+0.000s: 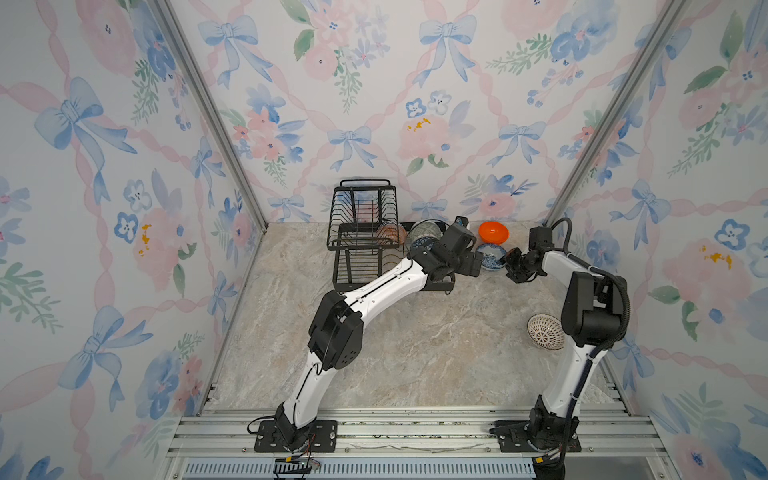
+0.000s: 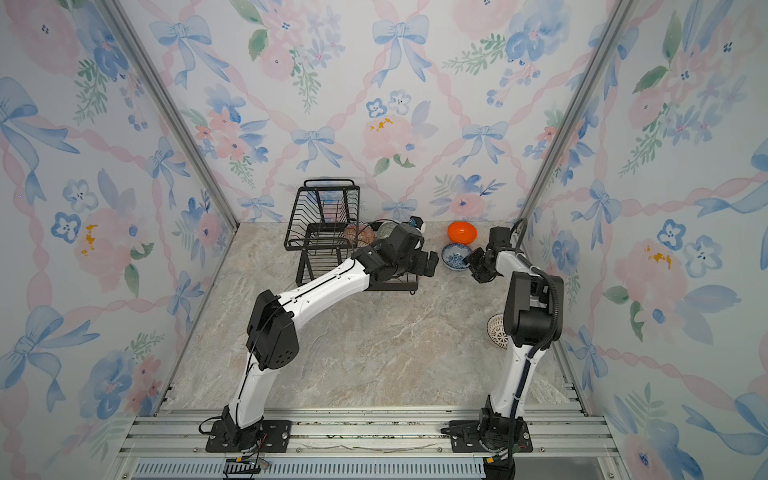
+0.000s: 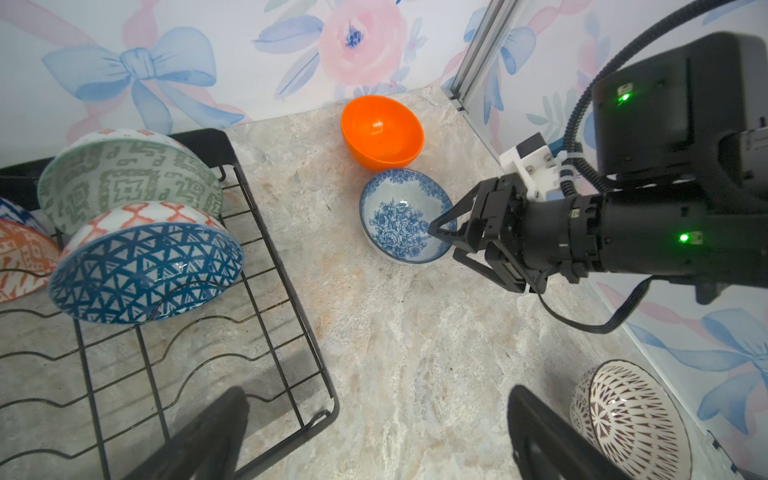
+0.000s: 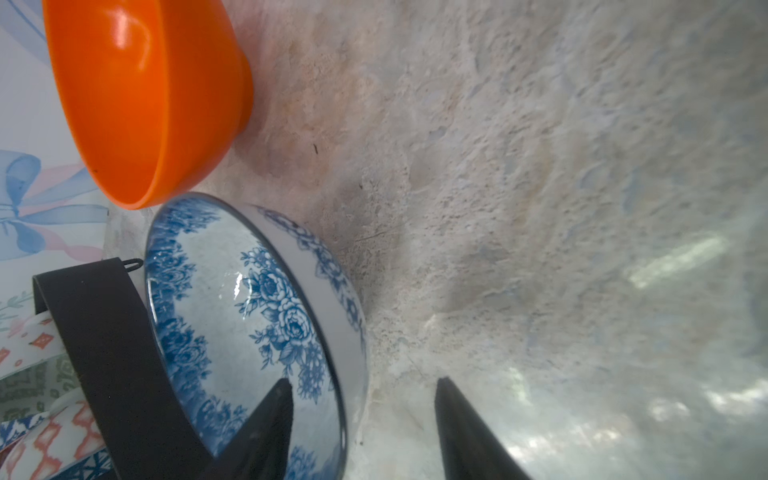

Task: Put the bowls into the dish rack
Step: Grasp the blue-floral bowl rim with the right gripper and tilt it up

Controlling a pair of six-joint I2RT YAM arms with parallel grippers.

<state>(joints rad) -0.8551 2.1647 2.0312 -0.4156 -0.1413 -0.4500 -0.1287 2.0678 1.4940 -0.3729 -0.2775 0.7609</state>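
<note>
My right gripper is astride the blue-flowered bowl's rim (image 3: 448, 243), far from the rack. My left gripper should move back for the lift, and then take hold of the opposite rim (image 3: 362, 211).
The white bowl with blue flowers (image 4: 249, 311) stands upright on the stone counter, right of the dish rack (image 1: 353, 248). My right gripper (image 4: 363, 380) straddles its near rim, one finger inside and one outside. The jaws are apart, with a gap showing at the outer wall. A plain orange bowl (image 1: 493, 232) sits just behind it by the back wall. A white bowl with dark lattice (image 1: 545, 331) stands upright beside the right arm. In the rack's base lean a grey-green bowl (image 3: 129, 178), a dark-blue geometric bowl (image 3: 145, 274) and an orange-white bowl (image 3: 20, 257). My left gripper (image 3: 378, 392) hangs open and empty over the rack's right corner.
The rack's raised basket (image 1: 361, 208) stands at the back against the floral wall. The left arm reaches across the rack's base, close to the right gripper (image 1: 505, 264). An aluminium corner post (image 3: 478, 54) and the right wall run just past the orange bowl (image 3: 380, 133).
</note>
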